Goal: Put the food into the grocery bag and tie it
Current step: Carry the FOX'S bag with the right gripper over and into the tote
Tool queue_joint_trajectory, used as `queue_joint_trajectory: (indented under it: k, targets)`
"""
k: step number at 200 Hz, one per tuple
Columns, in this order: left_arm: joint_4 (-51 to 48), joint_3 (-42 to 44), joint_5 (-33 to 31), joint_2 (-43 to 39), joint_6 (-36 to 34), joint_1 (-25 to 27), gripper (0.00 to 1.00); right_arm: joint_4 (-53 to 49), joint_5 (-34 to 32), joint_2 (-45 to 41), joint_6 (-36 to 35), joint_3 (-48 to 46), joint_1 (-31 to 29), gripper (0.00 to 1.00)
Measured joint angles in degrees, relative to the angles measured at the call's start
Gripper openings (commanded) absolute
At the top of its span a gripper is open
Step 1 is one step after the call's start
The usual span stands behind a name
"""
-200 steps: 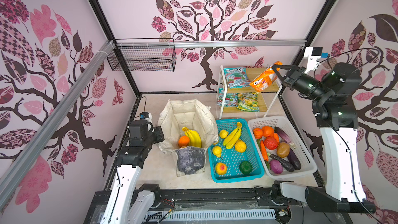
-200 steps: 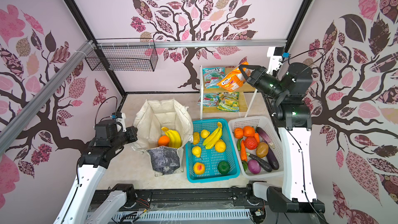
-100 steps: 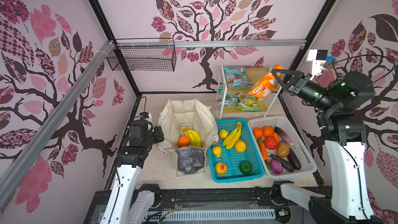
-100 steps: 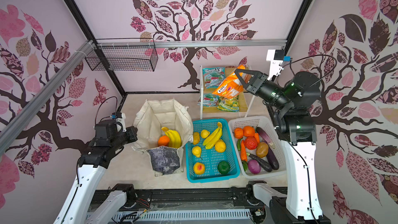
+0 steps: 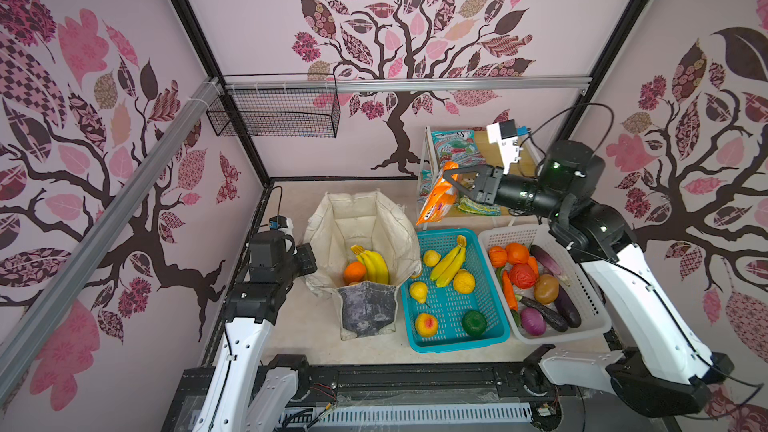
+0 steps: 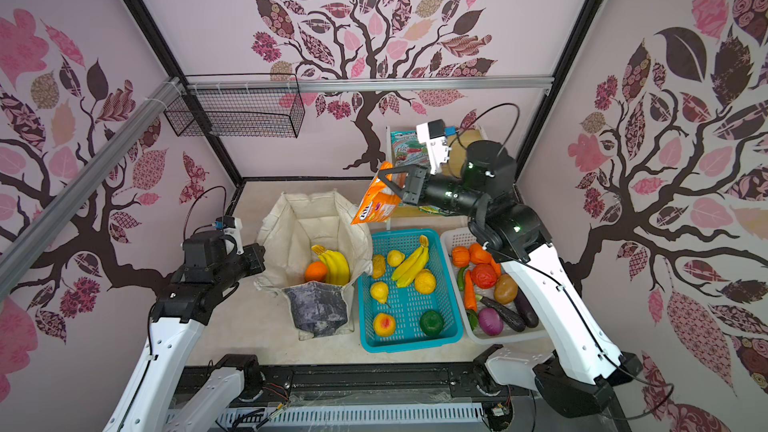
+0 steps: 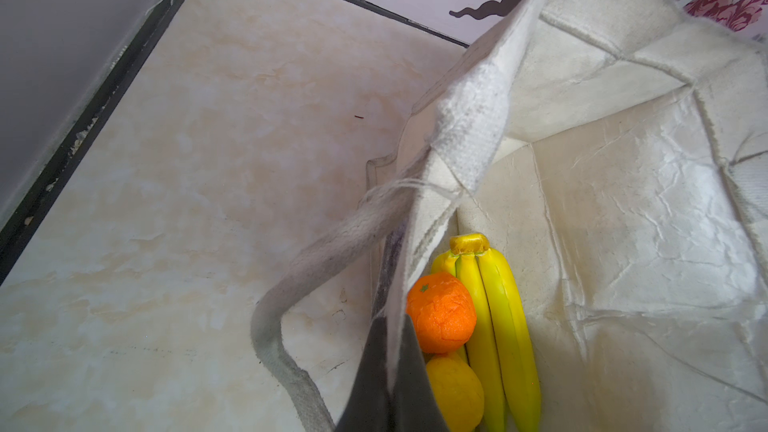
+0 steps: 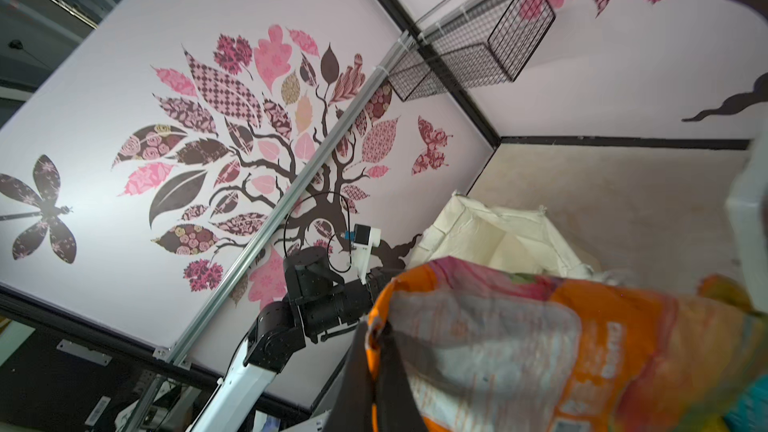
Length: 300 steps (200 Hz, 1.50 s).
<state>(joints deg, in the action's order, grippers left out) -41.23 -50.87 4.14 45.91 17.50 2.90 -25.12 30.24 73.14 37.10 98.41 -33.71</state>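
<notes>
I should keep moving my right gripper inside and let go behind the banana bunch (image 5: pixel 357 238), as the orange sweet packet (image 5: pixel 436 201) hangs by its end and the grocery bag's opening is wide.
The cream grocery bag (image 5: pixel 361 222) (image 6: pixel 316 226) stands open left of the baskets. A yellow banana bunch (image 5: pixel 376 265) (image 7: pixel 498 305), an orange (image 5: pixel 354 272) (image 7: pixel 440 311) and a yellow fruit (image 7: pixel 455 392) lie in it. My left gripper (image 5: pixel 308 257) (image 7: pixel 392 367) is shut on the bag's left rim. In the air by the bag's far right corner, my right gripper (image 5: pixel 451 178) (image 8: pixel 378 351) is shut on the orange sweet packet (image 5: pixel 436 199) (image 6: pixel 376 201) (image 8: pixel 540 347). A green-yellow packet (image 5: pixel 478 206) lies on the shelf. The red vegetable (image 5: pixel 522 275) sits in the white basket.
A teal basket (image 5: pixel 457 344) of fruit stands right of the bag, with the white basket (image 5: pixel 561 336) of vegetables beside it. Behind them is a small white shelf rack (image 5: pixel 426 151) holding more packets. A black wire basket (image 5: pixel 274 112) hangs on the back wall.
My right gripper has carried the orange packet away from the shelf, leftward and down towards the bag's far right corner. The left arm and the bag have not moved.
</notes>
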Motion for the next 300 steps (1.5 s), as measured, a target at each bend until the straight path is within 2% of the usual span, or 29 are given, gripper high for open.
queue_joint_trajectory:
  k: [24,55,150,221,241,300]
  targets:
    - [0.0,0.0,0.0,0.04,0.0,0.0,0.0,-1.4,-4.09,4.94,-2.45,1.53,-7.15,0.0]
    - [0.0,0.0,0.02,0.04,0.0,0.0,0.0,-1.73,-6.23,11.26,-3.96,3.58,-12.0,0.0]
    - [0.0,0.0,0.11,0.02,0.0,0.0,0.0,-1.03,-8.11,25.09,-4.13,6.8,-15.34,0.0]
    - [0.0,0.0,0.24,0.02,0.0,0.0,0.0,0.68,-9.49,38.69,-3.93,15.56,-17.79,0.0]
    - [0.0,0.0,0.26,0.02,0.0,0.0,0.0,2.91,-11.54,40.02,-3.74,13.6,-18.03,0.0]
    - [0.0,0.0,0.55,0.02,0.0,0.0,0.0,10.93,-18.36,40.04,-2.84,-0.72,-18.29,0.0]
